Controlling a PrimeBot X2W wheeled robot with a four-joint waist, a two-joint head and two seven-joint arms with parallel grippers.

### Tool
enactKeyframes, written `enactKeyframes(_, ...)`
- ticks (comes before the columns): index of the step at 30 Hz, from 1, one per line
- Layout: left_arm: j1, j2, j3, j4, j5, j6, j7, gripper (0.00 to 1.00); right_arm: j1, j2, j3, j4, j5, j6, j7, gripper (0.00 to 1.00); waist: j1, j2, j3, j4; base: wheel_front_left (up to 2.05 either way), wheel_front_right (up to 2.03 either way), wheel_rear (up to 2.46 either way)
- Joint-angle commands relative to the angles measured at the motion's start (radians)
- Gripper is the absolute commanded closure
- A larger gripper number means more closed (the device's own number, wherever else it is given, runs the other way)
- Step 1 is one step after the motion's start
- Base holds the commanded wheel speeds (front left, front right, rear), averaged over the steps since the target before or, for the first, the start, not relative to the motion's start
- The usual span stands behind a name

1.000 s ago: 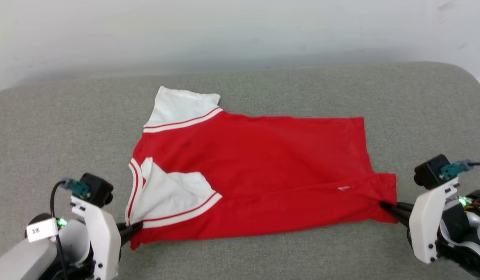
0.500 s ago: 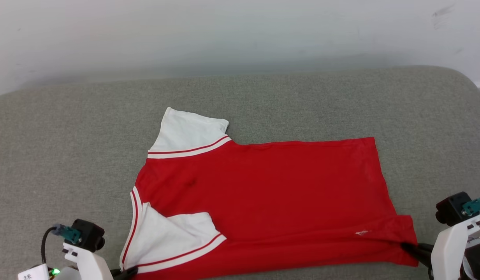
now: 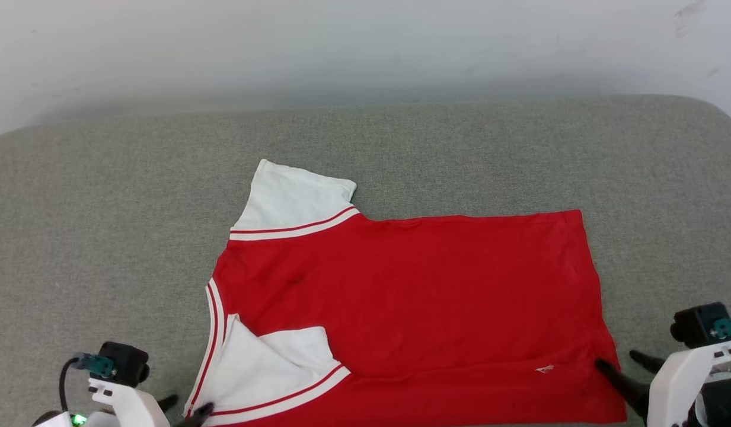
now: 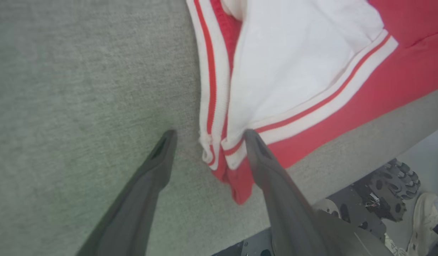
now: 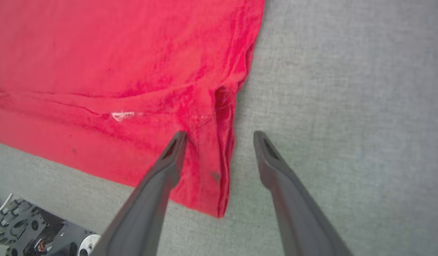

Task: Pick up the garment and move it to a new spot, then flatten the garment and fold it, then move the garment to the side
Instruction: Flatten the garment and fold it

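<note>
The red garment (image 3: 427,288) shows a plain upper side but jersey-like striped trim (image 3: 293,230). I will therefore expect lettering hidden underneath when I fold the garment's far side over.
The red garment (image 3: 412,296) lies spread flat on the grey cushioned surface (image 3: 104,237), collar to the left, hem to the right. One white sleeve (image 3: 294,198) points away; the other (image 3: 270,367) is folded over the body. A small white hem logo (image 3: 546,369) shows near the right corner. My left gripper (image 3: 186,406) stands open at the near shoulder corner (image 4: 222,156), its fingers (image 4: 158,160) astride the striped collar trim. My right gripper (image 3: 623,362) is open too, straddling the near hem corner (image 5: 219,167). No lettering shows.
The near edge of the grey surface (image 4: 346,156) runs just below the garment. Beyond it the robot's base and wheels (image 4: 389,192) and a pale shoe (image 4: 428,220) show. A white wall (image 3: 365,47) stands behind. Free cushion lies left, right and behind the garment.
Both grippers, shut on the garment's near corners before, have opened and let go. The garment has been drawn toward the near edge and lies flatter; the head camera has shifted.
</note>
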Motion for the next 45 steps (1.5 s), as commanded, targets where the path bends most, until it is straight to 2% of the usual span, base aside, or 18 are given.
enactKeyframes(1, 0.002, 0.006, 0.011, -0.017, 0.009, 0.009, -0.023, 0.00, 0.003, 0.015, -0.023, -0.019, -0.015, -0.001, -0.033, 0.00, 0.0000, -0.0001, -0.007, -0.002, 0.00, 0.00, 0.00)
enactKeyframes(9, -0.051, 0.036, 0.101, -0.098, 0.105, 0.104, -0.193, 0.00, 0.003, 0.111, -0.170, -0.136, -0.148, -0.001, -0.223, 0.00, 0.0000, -0.0001, -0.026, -0.009, 0.00, 0.00, 0.00)
enactKeyframes(12, -0.092, 0.047, 0.135, -0.109, 0.147, 0.141, -0.246, 0.00, -0.001, 0.168, -0.218, -0.183, -0.215, -0.001, -0.310, 0.00, 0.0000, -0.0001, -0.028, -0.020, 0.00, 0.00, 0.00)
enactKeyframes(16, -0.164, 0.041, 0.167, -0.113, 0.192, 0.166, -0.288, 0.00, -0.002, 0.243, -0.272, -0.243, -0.297, -0.001, -0.403, 0.00, 0.0000, -0.0001, -0.016, -0.042, 0.00, 0.00, 0.00)
enactKeyframes(19, -0.241, 0.038, 0.175, -0.094, 0.228, 0.165, -0.288, 0.00, 0.006, 0.288, -0.276, -0.268, -0.340, -0.001, -0.430, 0.00, 0.0000, -0.0001, 0.005, -0.068, 0.00, 0.00, 0.00)
enactKeyframes(24, -0.365, 0.030, 0.174, -0.074, 0.232, 0.129, -0.223, 0.00, -0.002, 0.321, -0.258, -0.293, -0.361, -0.001, -0.429, 0.00, 0.0000, -0.0001, 0.055, -0.106, 0.00, 0.00, 0.00)
enactKeyframes(26, -0.432, 0.045, 0.158, -0.055, 0.246, 0.099, -0.161, 0.00, -0.018, 0.330, -0.250, -0.299, -0.370, -0.001, -0.431, 0.00, 0.0000, -0.0001, 0.087, -0.128, 0.00, 0.00, 0.00)
enactKeyframes(32, -0.631, 0.045, 0.127, 0.027, 0.185, 0.024, 0.124, 0.00, -0.057, 0.343, -0.233, -0.304, -0.380, -0.001, -0.454, 0.00, 0.0000, -0.0001, 0.186, -0.185, 0.00, 0.00, 0.00)
enactKeyframes(36, -0.753, 0.044, 0.102, 0.080, 0.157, -0.011, 0.307, 0.00, -0.085, 0.353, -0.223, -0.295, -0.379, -0.001, -0.477, 0.00, 0.0000, -0.0001, 0.245, -0.214, 0.00, 0.00, 0.00)
enactKeyframes(40, -0.840, 0.043, 0.062, 0.137, 0.148, -0.027, 0.483, 0.00, -0.108, 0.359, -0.213, -0.283, -0.380, -0.001, -0.490, 0.00, 0.0000, -0.0001, 0.291, -0.235, 0.00, 0.00, 0.00)
enactKeyframes(45, -0.926, 0.031, 0.029, 0.196, 0.150, -0.041, 0.626, 0.00, -0.139, 0.361, -0.204, -0.275, -0.378, -0.001, -0.505, 0.00, 0.0000, -0.0001, 0.345, -0.254, 0.00, 0.00, 0.00)
